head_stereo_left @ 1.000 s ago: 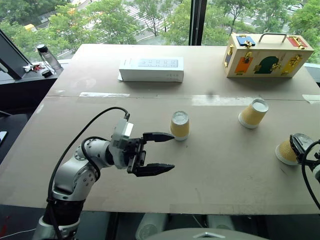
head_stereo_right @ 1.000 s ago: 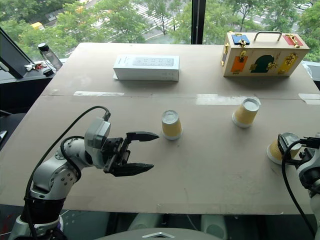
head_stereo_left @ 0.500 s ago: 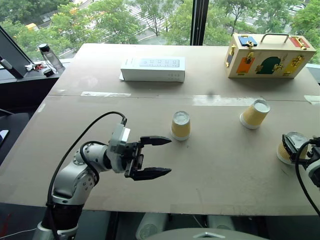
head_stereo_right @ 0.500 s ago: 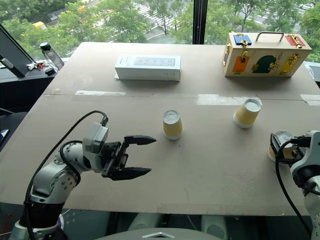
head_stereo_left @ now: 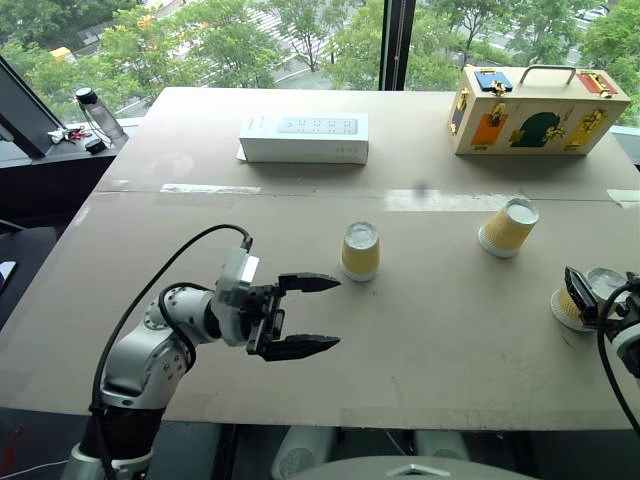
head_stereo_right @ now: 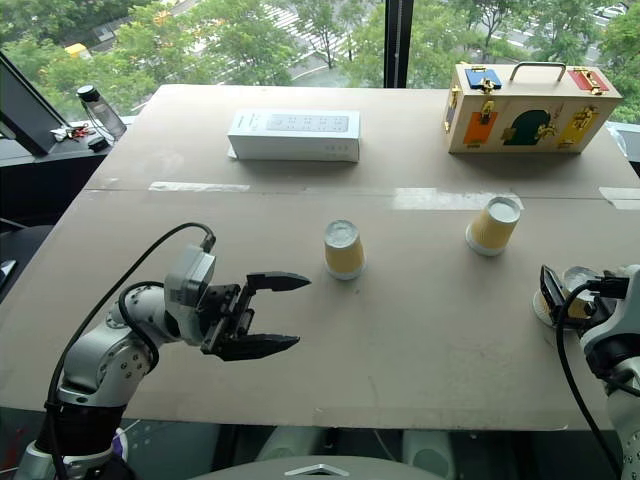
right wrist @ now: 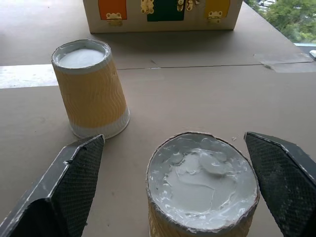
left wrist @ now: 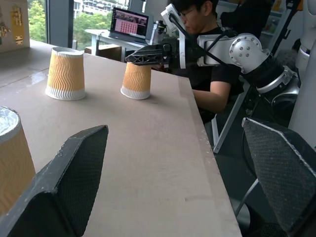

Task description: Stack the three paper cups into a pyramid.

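Observation:
Next, I center the fingers around the cup (right wrist: 202,185) between my open right gripper's fingers, because it sits off-center, before I move it next to the leftmost cup (head_stereo_left: 407,268).
Three paper cups stand upside down on the brown table (head_stereo_left: 200,230). One cup (head_stereo_left: 360,250) is in the middle, another (head_stereo_left: 507,227) is further right and back, and the third (head_stereo_left: 568,305) is near the right edge. My left gripper (head_stereo_left: 325,313) hovers open and empty, just left of and nearer than the middle cup, pointing right. My right gripper (right wrist: 174,137) is open with the third cup (right wrist: 202,187) between its fingers (right wrist: 74,187), not clamped. In the left wrist view the right gripper's finger (left wrist: 148,53) shows over that cup (left wrist: 137,80).
A white flat box (head_stereo_left: 303,138) lies at the back centre, and a colourful wooden latch box (head_stereo_left: 538,108) with a handle at the back right. A bottle (head_stereo_left: 98,115) stands off the table's left corner. A person (left wrist: 207,49) sits beyond the table's right side.
The right gripper's fingers have shifted a little left around the near right cup. The left gripper has shifted a little left and nearer, and the cups stay put.

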Robot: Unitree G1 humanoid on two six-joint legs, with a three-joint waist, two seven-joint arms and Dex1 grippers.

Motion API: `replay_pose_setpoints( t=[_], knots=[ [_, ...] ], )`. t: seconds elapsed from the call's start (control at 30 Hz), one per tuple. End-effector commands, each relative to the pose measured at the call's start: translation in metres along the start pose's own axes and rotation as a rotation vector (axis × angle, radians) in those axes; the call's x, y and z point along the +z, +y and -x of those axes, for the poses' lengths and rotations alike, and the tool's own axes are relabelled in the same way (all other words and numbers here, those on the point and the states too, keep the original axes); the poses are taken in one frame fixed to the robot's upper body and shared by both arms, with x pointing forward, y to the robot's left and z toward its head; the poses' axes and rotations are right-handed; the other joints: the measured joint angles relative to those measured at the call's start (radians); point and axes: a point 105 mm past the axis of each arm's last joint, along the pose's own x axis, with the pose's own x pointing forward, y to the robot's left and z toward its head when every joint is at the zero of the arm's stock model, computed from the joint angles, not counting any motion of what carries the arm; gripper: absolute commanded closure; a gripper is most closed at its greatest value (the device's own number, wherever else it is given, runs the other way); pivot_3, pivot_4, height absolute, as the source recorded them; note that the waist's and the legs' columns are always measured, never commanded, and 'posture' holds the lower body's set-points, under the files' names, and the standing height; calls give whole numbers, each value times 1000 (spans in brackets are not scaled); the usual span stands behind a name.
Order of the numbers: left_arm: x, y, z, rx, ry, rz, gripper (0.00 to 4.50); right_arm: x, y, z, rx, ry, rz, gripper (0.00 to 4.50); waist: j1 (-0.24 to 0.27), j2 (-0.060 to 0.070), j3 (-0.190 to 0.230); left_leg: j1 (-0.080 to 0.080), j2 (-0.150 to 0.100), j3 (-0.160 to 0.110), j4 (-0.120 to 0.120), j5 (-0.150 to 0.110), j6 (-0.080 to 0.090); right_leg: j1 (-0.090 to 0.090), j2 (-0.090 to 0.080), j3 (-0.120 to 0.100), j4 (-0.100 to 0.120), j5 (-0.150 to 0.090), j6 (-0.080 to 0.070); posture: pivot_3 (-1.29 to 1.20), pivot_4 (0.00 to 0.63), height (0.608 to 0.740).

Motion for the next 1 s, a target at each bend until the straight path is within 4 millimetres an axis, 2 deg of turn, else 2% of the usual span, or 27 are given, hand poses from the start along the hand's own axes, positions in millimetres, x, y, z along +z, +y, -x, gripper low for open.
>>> replay_pose_setpoints(
  t=[0.03, 0.57, 0.67, 0.77, 0.83, 0.9, 1.0],
  knots=[
    [18, -5, -6, -23, -12, -55, 23, 8, -6, 4, -35, -31, 34, 0, 1, 0, 0, 0, 0, 0, 0, 0, 0, 0, 0, 0, 0, 0, 0, 0, 150, 740],
    [30, -3, -18, -26, -5, -50, 23, -11, -16, -1, -101, 43, 11, 0, 0, 0, 0, 0, 0, 0, 0, 0, 0, 0, 0, 0, 0, 0, 0, 0, 150, 740],
    [29, -2, -17, -26, -1, -49, 0, -15, -18, -3, -113, 55, 2, 818, -1, 0, 0, 0, 0, 0, 0, 0, 0, 0, 0, 0, 0, 0, 0, 0, 150, 740],
    [28, -2, -16, -24, 4, -49, 0, -14, -17, -3, -110, 50, 3, 2188, -2, 0, 0, 0, 0, 0, 0, 0, 0, 0, 0, 0, 0, 0, 0, 0, 150, 740],
    [28, -2, -16, -24, 4, -49, 0, -14, -16, -3, -110, 52, 10, 2745, -1, 0, 0, 0, 0, 0, 0, 0, 0, 0, 1, 0, 0, 0, 0, 0, 150, 740],
    [28, -3, -16, -24, 3, -51, 0, -14, -16, -3, -103, 55, 38, 3734, -1, 0, 0, 0, 0, 0, 0, 0, 0, 0, 1, 0, 0, 0, 0, 0, 150, 740],
    [28, -3, -16, -24, 3, -52, 0, -9, -11, -2, -69, 32, 41, 3734, 3, 0, 0, 0, 0, 0, 0, 0, 0, 0, 0, 0, -1, 0, 0, 0, 150, 740]
  ],
)
